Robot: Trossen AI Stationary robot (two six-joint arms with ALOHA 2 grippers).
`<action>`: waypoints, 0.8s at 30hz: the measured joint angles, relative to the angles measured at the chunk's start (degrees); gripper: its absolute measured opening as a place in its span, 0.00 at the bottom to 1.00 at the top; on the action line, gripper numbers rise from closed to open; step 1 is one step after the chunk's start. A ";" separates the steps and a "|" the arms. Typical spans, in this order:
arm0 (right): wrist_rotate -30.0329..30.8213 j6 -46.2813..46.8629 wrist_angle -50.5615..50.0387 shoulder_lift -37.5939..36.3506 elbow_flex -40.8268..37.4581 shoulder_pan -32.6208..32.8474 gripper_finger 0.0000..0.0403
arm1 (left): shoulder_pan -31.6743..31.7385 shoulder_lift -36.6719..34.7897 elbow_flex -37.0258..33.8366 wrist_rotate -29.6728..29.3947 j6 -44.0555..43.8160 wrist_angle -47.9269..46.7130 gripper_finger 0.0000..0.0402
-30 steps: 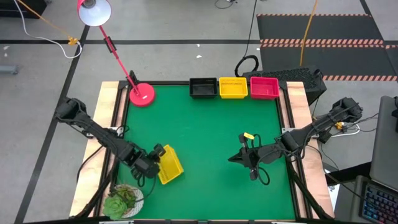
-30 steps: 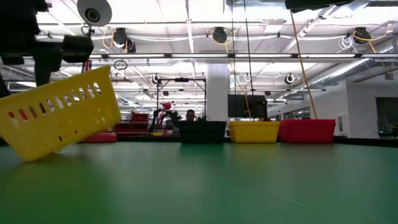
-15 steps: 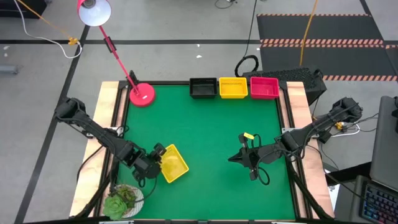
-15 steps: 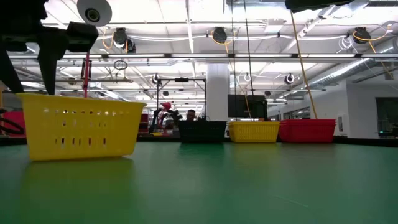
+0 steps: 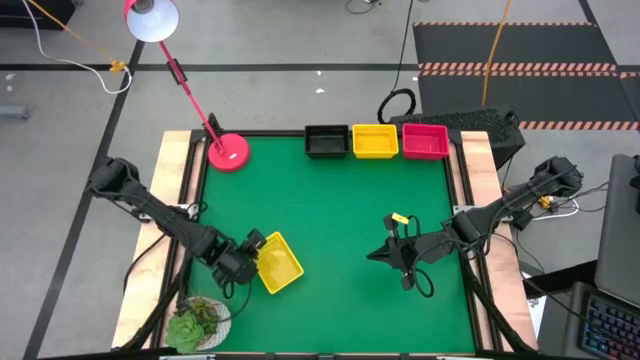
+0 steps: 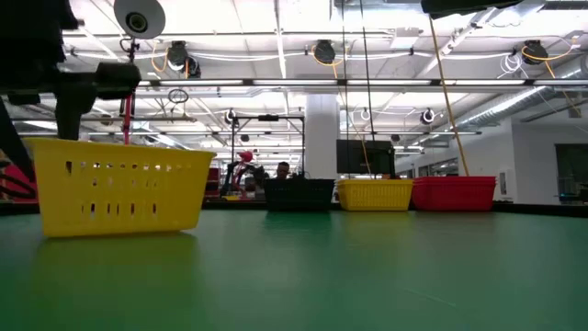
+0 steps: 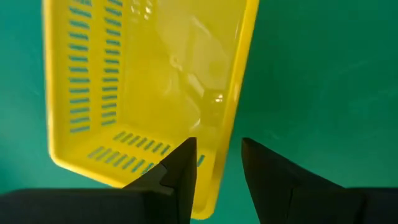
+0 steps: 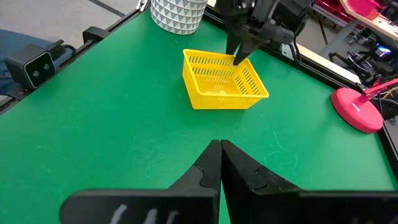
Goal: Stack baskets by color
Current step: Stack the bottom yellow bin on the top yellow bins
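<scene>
The yellow basket's rim (image 7: 226, 143) runs at a slant between my left gripper's fingers, so the yellow basket will turn into line with them when I grip and lift it.
A yellow basket (image 5: 281, 264) stands upright on its bottom on the green table, near the left edge toward the front; it also shows in the low view (image 6: 119, 188). My left gripper (image 5: 254, 259) is on it from the left side, partly open around one of its walls. My right gripper (image 5: 376, 254) hangs shut and empty over the table's right half, with its fingertips (image 8: 219, 147) pointing toward the yellow basket (image 8: 224, 81). A black basket (image 5: 327, 141), another yellow basket (image 5: 375, 141) and a red-pink basket (image 5: 425, 140) stand in a row at the far edge. My left gripper has the yellow basket's side wall (image 7: 225, 134) between its two fingers, close to a corner, one finger inside the basket (image 7: 181, 167) and one outside (image 7: 268, 169). The fingers come steeply down from above, slanting from the table's left. The basket rests flat on the table.
A pink lamp base (image 5: 229, 152) sits at the far left corner, its arm reaching out over the edge. A potted plant (image 5: 197, 322) stands at the near left corner, close in front of my left arm. Open green surface lies between the yellow basket and the far row.
The yellow basket hung tilted in my left gripper with one side raised; it has come down and now stands flat on the table, turned a little about. My left gripper has stayed at about the same height and let go of it.
</scene>
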 joint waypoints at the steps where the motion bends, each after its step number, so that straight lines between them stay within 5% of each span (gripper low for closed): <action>1: 0.00 0.00 0.14 0.00 0.00 0.00 0.00 | 0.29 0.00 -0.62 0.08 0.28 0.49 0.31; 14: 1.24 1.45 3.91 0.05 -0.01 0.01 0.00 | 0.89 -0.20 -1.76 -1.52 1.87 4.90 0.02; 24: 20.01 8.56 11.37 2.50 0.88 0.00 0.00 | 5.20 -0.21 6.39 -16.97 4.24 5.42 0.02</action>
